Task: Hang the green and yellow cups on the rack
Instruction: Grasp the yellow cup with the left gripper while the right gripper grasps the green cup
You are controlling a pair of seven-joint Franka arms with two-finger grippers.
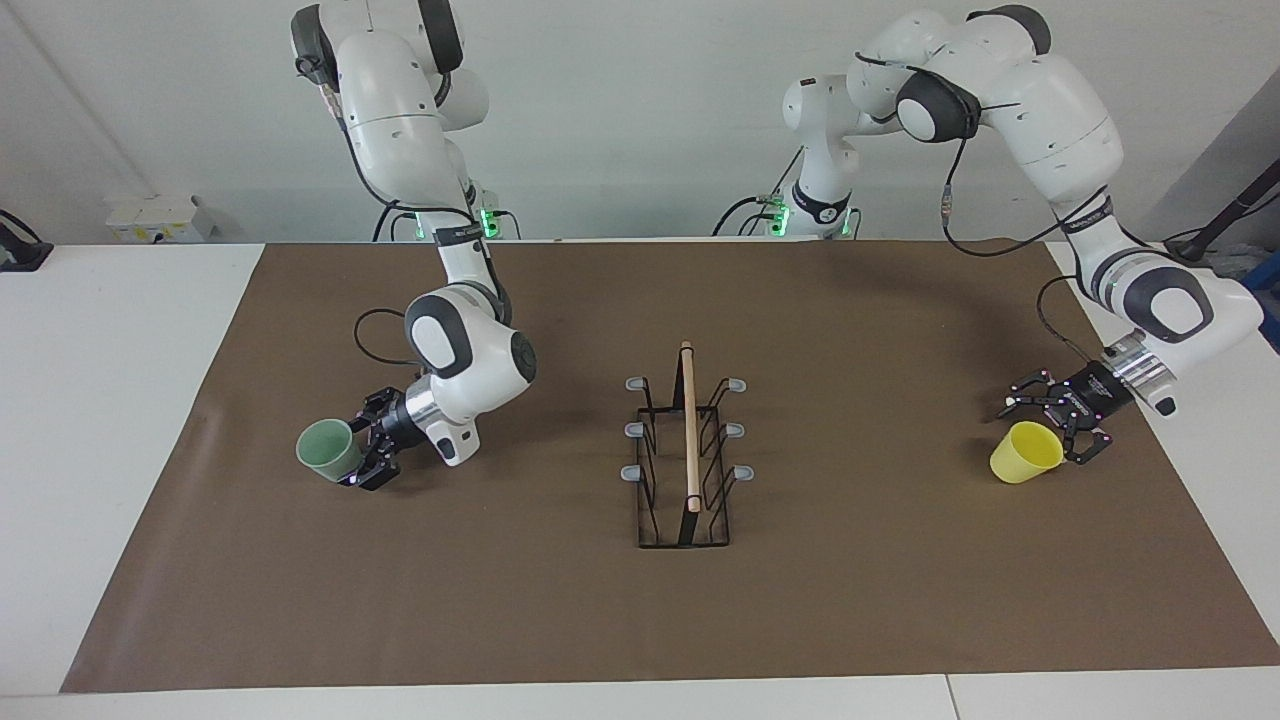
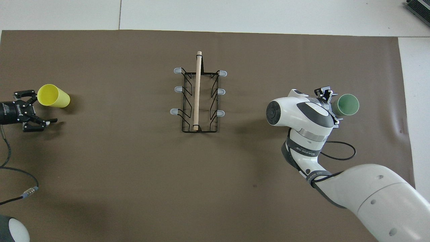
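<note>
The yellow cup's opening (image 2: 48, 95) is facing up. Next, my left gripper grabs the cup by its side (image 2: 63, 98) and turns it opening down before it hangs the cup on a peg of the rack.
The rack (image 1: 650, 515) (image 2: 184, 114) stands at the middle of the brown mat with nothing on its grey-tipped prongs. Toward the right arm's end, the green cup (image 1: 322, 447) (image 2: 348, 105) stands upright. My right gripper (image 1: 358, 452) (image 2: 331, 106) is open, low over the mat, with a finger on either side of the cup's base end. Toward the left arm's end, the yellow cup (image 1: 1025, 452) (image 2: 53, 96) stands upright, mouth up. My left gripper is open, one finger beside the rim, the cup not between the fingers.
The brown mat (image 1: 850, 600) covers most of the white table (image 1: 120, 400). A black cable (image 2: 339, 155) loops on the mat by the right arm's wrist. Another cable (image 2: 13, 171) trails by the left arm. A small white box (image 1: 160, 216) sits off the mat near the robots.
</note>
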